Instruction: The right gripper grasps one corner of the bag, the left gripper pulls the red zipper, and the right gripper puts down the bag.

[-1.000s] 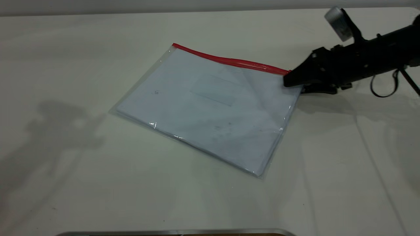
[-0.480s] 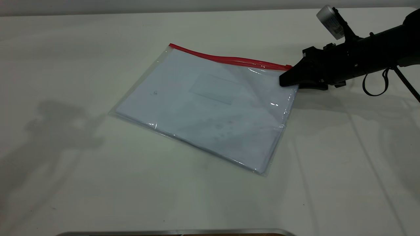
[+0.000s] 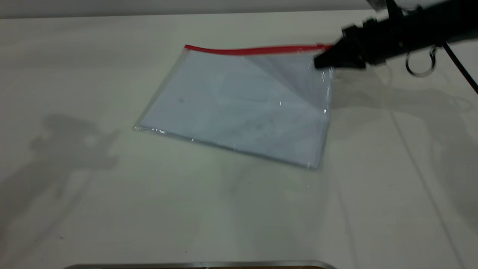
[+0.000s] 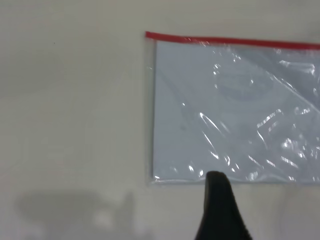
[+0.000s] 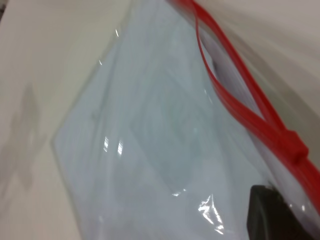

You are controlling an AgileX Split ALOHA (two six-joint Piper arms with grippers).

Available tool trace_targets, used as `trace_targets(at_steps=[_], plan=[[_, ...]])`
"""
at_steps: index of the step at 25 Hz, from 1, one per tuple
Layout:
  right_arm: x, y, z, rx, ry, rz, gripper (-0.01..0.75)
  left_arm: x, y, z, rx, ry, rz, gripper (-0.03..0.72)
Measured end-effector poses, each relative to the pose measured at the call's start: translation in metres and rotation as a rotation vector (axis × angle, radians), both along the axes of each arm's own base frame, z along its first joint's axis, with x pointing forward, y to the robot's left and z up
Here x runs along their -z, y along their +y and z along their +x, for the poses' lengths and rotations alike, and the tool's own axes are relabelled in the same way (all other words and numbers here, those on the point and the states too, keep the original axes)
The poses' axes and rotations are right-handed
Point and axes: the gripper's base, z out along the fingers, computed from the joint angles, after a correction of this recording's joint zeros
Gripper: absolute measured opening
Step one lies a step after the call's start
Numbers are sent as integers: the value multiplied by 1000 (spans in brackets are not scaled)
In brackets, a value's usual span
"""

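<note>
The slider tab is far from the robot's left gripper, so the right gripper should move the bag's corner back toward the middle before the left gripper pulls the tab.
The bag, a clear pouch with white sheets inside, lies on the white table with its right far corner raised. My right gripper is shut on the corner of the bag where the red zipper ends, and holds it above the table. In the right wrist view the bag fills the picture; the red zipper gapes in two strips and joins at the slider tab, beside my right gripper. My left gripper hangs high above the table, well apart from the bag.
A metal edge runs along the table's near side. The left arm's shadow falls on the table left of the bag. A black cable loop hangs under the right arm.
My right gripper has risen and drawn toward the far side with the corner in it. The bag's zipper edge has lifted and swung level, and the pouch has shifted with it.
</note>
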Motion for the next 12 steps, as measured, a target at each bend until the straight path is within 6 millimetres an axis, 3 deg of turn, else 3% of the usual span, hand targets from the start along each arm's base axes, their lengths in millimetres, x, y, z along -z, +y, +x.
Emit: trace_targets(at_steps=[3,7,9,12], plan=[[-10,40,2,-104,-20,-3,35,2,0,1,-2,6,0,546],[-7,91,-35,-459,65,-42,35,12,0,6,-3,38,2,546],[-5,93,-48,-587,124,-102,35,21,-2,10,8,64,11,546],[-15,67,-42,-590,137,-178,35,37,-11,18,63,93,36,546]])
